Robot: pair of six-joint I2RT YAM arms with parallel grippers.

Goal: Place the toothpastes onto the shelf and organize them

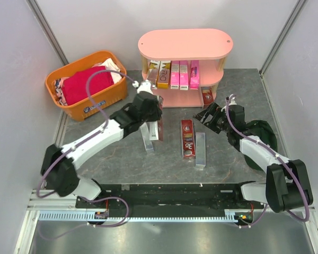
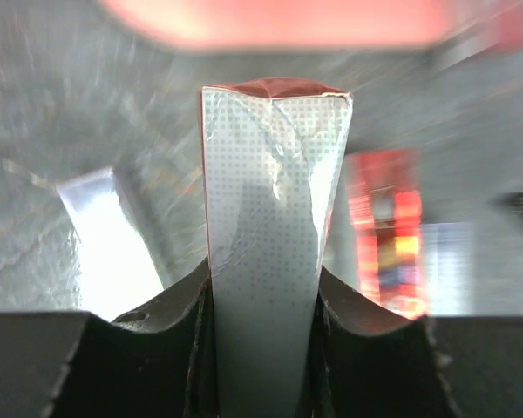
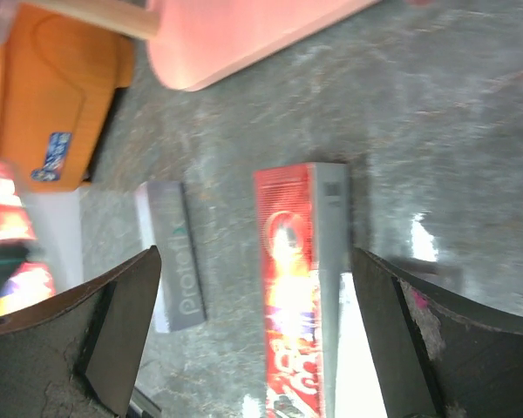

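Next, I pass the toothpaste carton (image 1: 155, 130) from my left gripper to my right gripper, because the lower level's spot (image 1: 190, 98) beside the dark red carton is nearer my right gripper.
My left gripper (image 1: 147, 107) (image 2: 263, 272) is shut on a toothpaste carton (image 2: 270, 174) (image 1: 158, 128) with a silver dotted face and a dark red side, held up off the table in front of the pink shelf (image 1: 185, 45). A silver-grey carton (image 1: 147, 140) (image 2: 109, 235) lies on the table beside it. Several cartons (image 1: 177, 75), gold and pink, stand on the shelf's middle tier, and a dark red one (image 1: 207, 96) sits lower right. My right gripper (image 1: 209, 117) (image 3: 255, 254) is open over a dark red carton (image 1: 187, 138) (image 3: 292, 296) lying next to a silver one (image 1: 200, 150).
An orange basket (image 1: 87, 108) holding a red cloth (image 1: 87, 84) stands left of the shelf. The grey carton (image 3: 174, 257) and the basket (image 3: 52, 96) also show in the right wrist view. White walls close in the table on three sides.
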